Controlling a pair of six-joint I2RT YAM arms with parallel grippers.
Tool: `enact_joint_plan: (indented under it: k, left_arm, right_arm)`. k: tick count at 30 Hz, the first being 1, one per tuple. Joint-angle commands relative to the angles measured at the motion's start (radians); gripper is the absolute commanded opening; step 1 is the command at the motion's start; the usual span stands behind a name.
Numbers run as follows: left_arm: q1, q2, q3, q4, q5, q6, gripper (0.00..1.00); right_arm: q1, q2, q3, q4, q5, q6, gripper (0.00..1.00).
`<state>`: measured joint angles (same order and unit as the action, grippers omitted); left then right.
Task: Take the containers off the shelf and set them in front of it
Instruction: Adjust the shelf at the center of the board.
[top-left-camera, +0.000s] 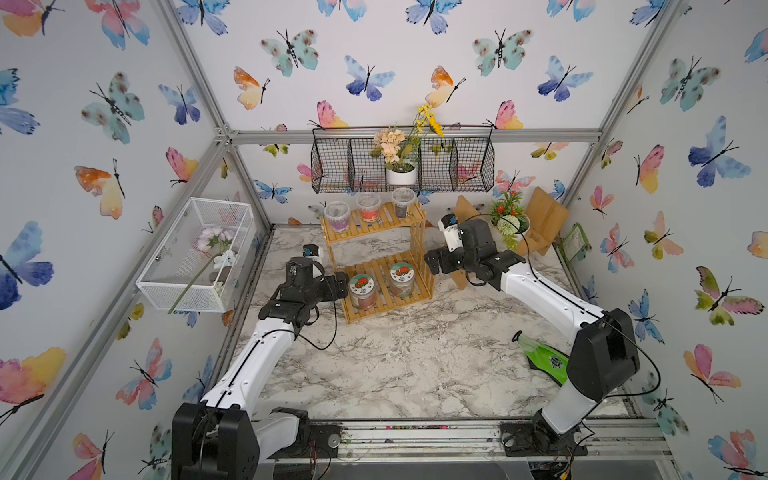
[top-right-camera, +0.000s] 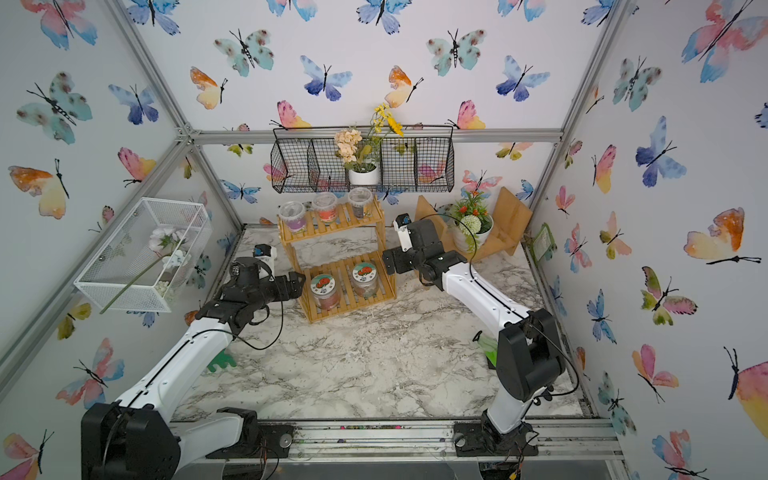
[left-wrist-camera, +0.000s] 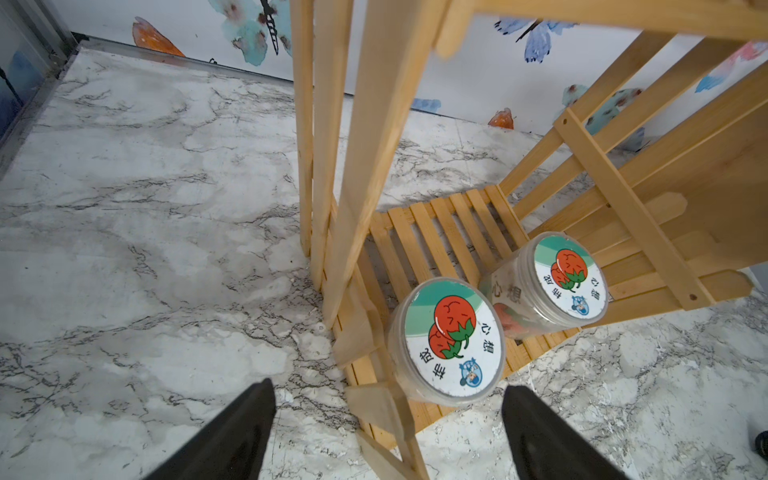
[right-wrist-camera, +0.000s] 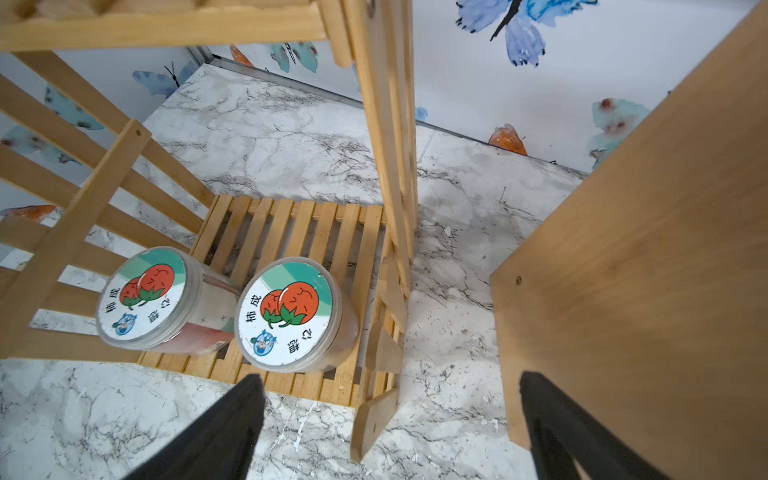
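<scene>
My left gripper and my right gripper should first grip the shelf's side rails (top-left-camera: 430, 281) and turn the shelf square, because the shelf (top-left-camera: 390, 308) stands crooked to the back wall.
The shelf (top-left-camera: 376, 257) stands at the back middle of the marble table (top-left-camera: 415, 365). All the containers are on it. Its upper board carries three clear cups: purple (top-left-camera: 337, 216), orange-red (top-left-camera: 368, 206) and dark (top-left-camera: 402, 202). Two jars with white red-pictured lids (top-left-camera: 361, 289) (top-left-camera: 402, 278) stand on the lower board. My left gripper (top-left-camera: 340, 284) hovers open at the shelf's left end, near the left jar (left-wrist-camera: 453, 336), and holds nothing. My right gripper (top-left-camera: 432, 262) stays open at the right end, beside the right jar (right-wrist-camera: 286, 316), apart from it.
A black wire basket (top-left-camera: 403, 160) with a white flower pot (top-left-camera: 401, 174) hangs above the shelf. A wooden board stand (top-left-camera: 544, 224) with a potted plant (top-left-camera: 513, 226) is close behind my right arm. A white mesh basket (top-left-camera: 195, 253) is on the left wall. A green object (top-left-camera: 544, 359) lies at the right.
</scene>
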<state>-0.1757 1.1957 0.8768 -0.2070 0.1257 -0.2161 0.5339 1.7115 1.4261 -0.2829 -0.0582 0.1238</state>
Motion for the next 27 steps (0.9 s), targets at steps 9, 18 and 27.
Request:
enact_joint_plan:
  k: [9,18,27]
  left_arm:
    - [-0.043,0.119,0.093,-0.088,-0.093,-0.056,0.78]
    - [-0.048,0.146,0.086,-0.086,-0.115,-0.083,0.67]
    - [-0.047,0.155,0.067,-0.08,-0.117,-0.091,0.59]
  right_arm:
    - [0.007,0.141,0.163,-0.128,-0.041,0.039,0.98]
    - [0.015,0.202,0.21,-0.16,-0.048,0.052,0.97]
    - [0.024,0.229,0.221,-0.161,-0.022,0.066,0.82]
